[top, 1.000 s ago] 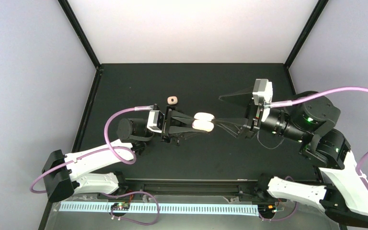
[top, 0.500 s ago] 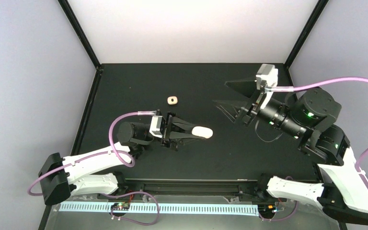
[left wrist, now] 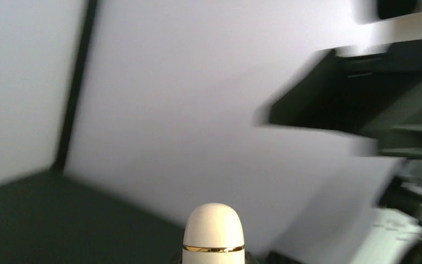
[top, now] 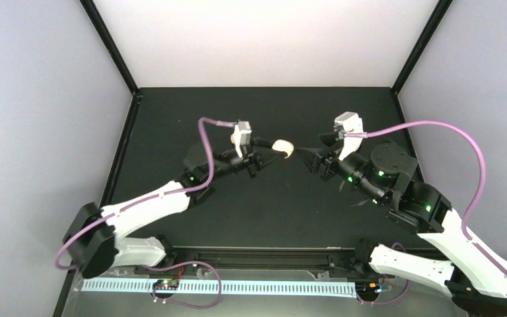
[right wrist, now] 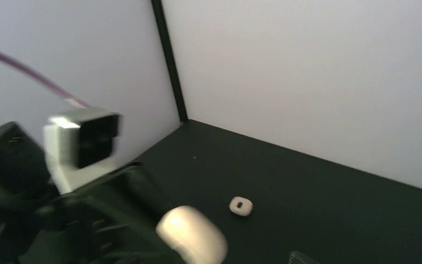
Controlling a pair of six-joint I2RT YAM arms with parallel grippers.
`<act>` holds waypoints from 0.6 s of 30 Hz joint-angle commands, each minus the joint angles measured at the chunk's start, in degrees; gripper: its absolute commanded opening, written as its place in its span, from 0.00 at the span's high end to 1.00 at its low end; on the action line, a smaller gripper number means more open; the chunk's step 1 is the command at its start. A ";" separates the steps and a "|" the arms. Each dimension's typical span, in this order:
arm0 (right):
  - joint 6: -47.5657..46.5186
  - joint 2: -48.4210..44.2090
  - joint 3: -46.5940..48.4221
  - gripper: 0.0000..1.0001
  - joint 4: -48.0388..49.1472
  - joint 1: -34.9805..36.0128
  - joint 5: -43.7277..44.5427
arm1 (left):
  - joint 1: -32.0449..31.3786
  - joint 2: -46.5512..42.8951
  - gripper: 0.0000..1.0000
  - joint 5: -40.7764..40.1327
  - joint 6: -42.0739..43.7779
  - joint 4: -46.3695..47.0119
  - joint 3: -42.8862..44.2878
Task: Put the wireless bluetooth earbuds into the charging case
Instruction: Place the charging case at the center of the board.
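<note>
The charging case (top: pixel 282 147) is clear of my right gripper, with open mat (top: pixel 278 165) below. My left gripper should go on lowering the case before it lets go of it there.
The cream charging case (top: pixel 282 147) is closed, with a thin gold band at its seam (left wrist: pixel 213 249). My left gripper (top: pixel 272 148) is shut on its lower end and holds it lifted above the black mat. My right gripper (top: pixel 307 158) is open and empty, just right of the case and pointing at it without touching. In the right wrist view the case (right wrist: pixel 192 234) fills the lower middle. Beyond it a tiny cream rounded piece with a dark slot (right wrist: pixel 240 205), seemingly one of the earbuds, lies on the mat. The left wrist camera hides that piece in the top view.
The black mat (top: pixel 264 211) is bounded by pale walls with black corner posts (top: pixel 109 46) at left and right. The left wrist camera block (right wrist: pixel 82 137) and a purple cable (top: pixel 204 132) hang close to the case. The right arm's fingers (left wrist: pixel 329 104) show blurred.
A second ago the case hung open between both grippers. The right gripper drew away, the case closed in the left gripper, and the left arm lifted it up and away; the right gripper came back near.
</note>
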 commanded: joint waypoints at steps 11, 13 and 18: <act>7.40 -3.71 -13.45 0.30 1.86 -0.05 5.38 | 14.96 39.24 0.98 -0.42 -16.71 -16.47 15.32; 7.37 -4.29 -14.09 0.30 1.64 -0.05 5.75 | 15.84 43.14 0.99 -0.85 -16.95 -17.62 18.63; 6.83 -5.28 -14.54 0.30 1.17 -0.01 6.66 | 16.84 49.43 0.98 -2.34 -17.04 -20.77 23.58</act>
